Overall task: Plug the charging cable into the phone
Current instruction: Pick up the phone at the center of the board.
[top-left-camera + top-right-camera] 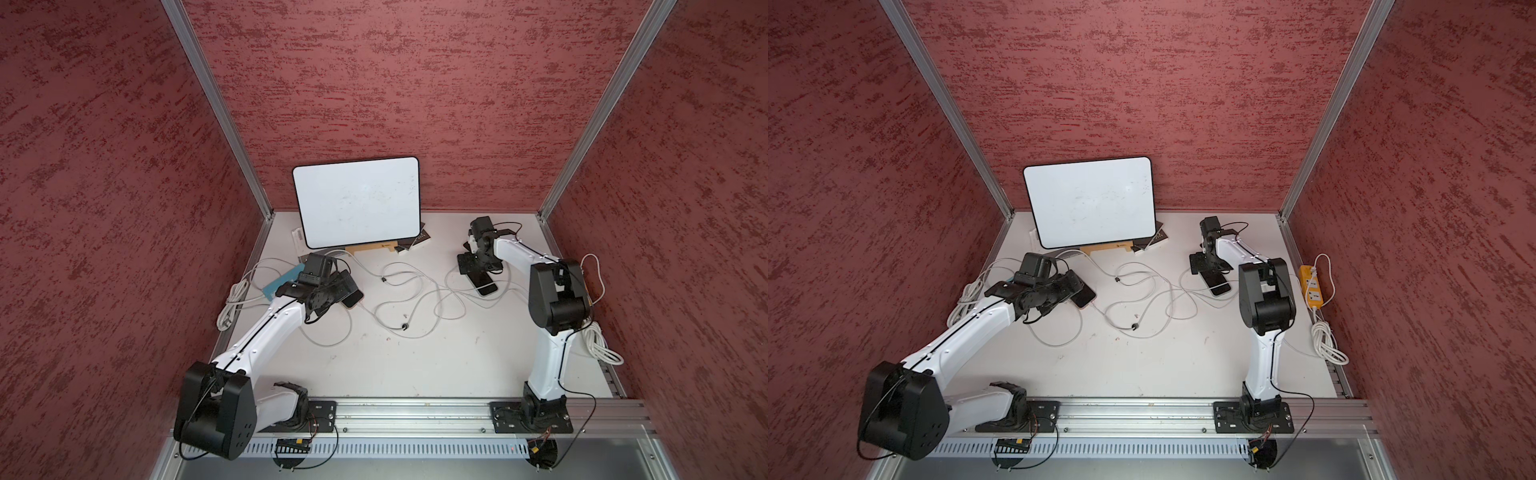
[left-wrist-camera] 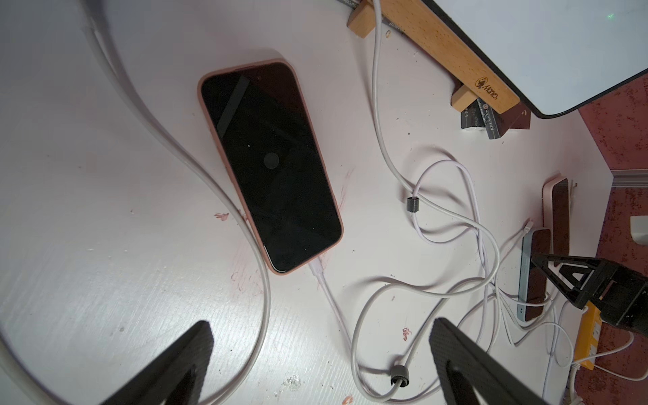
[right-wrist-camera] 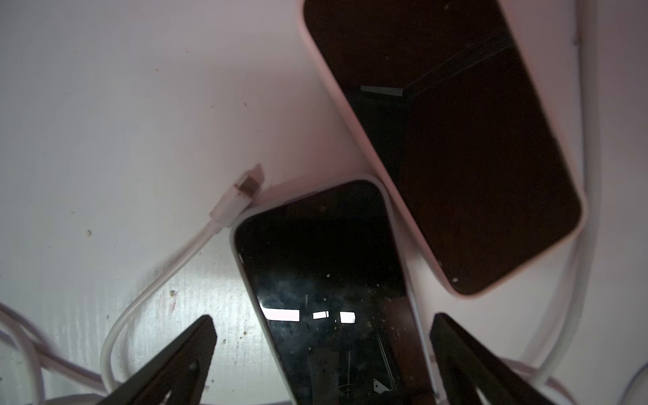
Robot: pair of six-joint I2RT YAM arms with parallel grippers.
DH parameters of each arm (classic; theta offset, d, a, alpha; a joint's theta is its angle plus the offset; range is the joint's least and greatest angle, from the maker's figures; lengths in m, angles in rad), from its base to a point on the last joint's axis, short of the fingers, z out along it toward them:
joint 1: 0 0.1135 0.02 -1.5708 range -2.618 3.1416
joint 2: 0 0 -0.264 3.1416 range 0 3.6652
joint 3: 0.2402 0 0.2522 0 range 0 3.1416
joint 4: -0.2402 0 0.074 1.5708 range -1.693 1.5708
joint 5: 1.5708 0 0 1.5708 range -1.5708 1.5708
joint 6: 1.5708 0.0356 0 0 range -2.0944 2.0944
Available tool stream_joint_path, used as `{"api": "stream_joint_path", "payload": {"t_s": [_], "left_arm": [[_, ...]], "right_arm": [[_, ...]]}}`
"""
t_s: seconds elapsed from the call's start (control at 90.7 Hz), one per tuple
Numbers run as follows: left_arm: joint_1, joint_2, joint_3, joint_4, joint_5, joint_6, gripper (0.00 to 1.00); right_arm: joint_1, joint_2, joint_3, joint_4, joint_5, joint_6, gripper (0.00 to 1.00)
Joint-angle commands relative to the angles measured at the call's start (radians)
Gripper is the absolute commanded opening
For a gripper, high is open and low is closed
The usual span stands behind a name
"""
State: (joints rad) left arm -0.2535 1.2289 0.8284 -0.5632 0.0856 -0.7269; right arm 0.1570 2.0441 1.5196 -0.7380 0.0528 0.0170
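The white-edged phone is by the loose connector, a long way from my left gripper. My right gripper should therefore lift and hand the phone over before it takes the connector.
A phone in a salmon case lies screen up on the table with a white charging cable plugged into its end. My left gripper hovers open just beyond that end, over loose cable loops. In the right wrist view a white-edged phone lies between the open jaws of my right gripper. A pale pink phone sits beside it. A loose white cable connector rests against the white-edged phone's corner, plugged into nothing. In a top view the grippers stand far apart.
A whiteboard on a wooden stand leans at the back wall, with dark boxes beside it. Tangled white cables cross the table's middle. A yellow power strip and coiled cords lie at the right edge.
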Motion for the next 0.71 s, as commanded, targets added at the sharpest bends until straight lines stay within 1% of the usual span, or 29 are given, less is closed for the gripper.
{"api": "stream_joint_path", "payload": {"t_s": [0.0,0.154,0.276,0.474,0.65,0.694], "left_arm": [[-0.004,0.001,-0.014,0.017,0.011,0.021,1.0],[-0.002,0.01,-0.003,0.005,-0.01,0.027,1.0],[0.002,0.015,0.001,0.0,-0.015,0.031,1.0],[0.002,0.03,-0.001,0.008,-0.004,0.025,1.0],[0.002,0.028,-0.006,0.012,0.011,0.019,1.0],[0.002,0.025,-0.004,0.01,0.011,0.019,1.0]], "right_arm": [[-0.023,0.024,0.023,-0.023,-0.037,-0.022,0.99],[-0.034,0.046,0.019,-0.034,-0.065,-0.028,0.99],[-0.045,0.06,0.015,-0.046,-0.046,-0.024,0.99],[-0.046,0.085,0.019,-0.062,-0.112,-0.018,0.99],[-0.044,0.124,0.038,-0.097,-0.141,-0.002,0.91],[-0.044,0.13,0.046,-0.105,-0.141,0.001,0.86]]}}
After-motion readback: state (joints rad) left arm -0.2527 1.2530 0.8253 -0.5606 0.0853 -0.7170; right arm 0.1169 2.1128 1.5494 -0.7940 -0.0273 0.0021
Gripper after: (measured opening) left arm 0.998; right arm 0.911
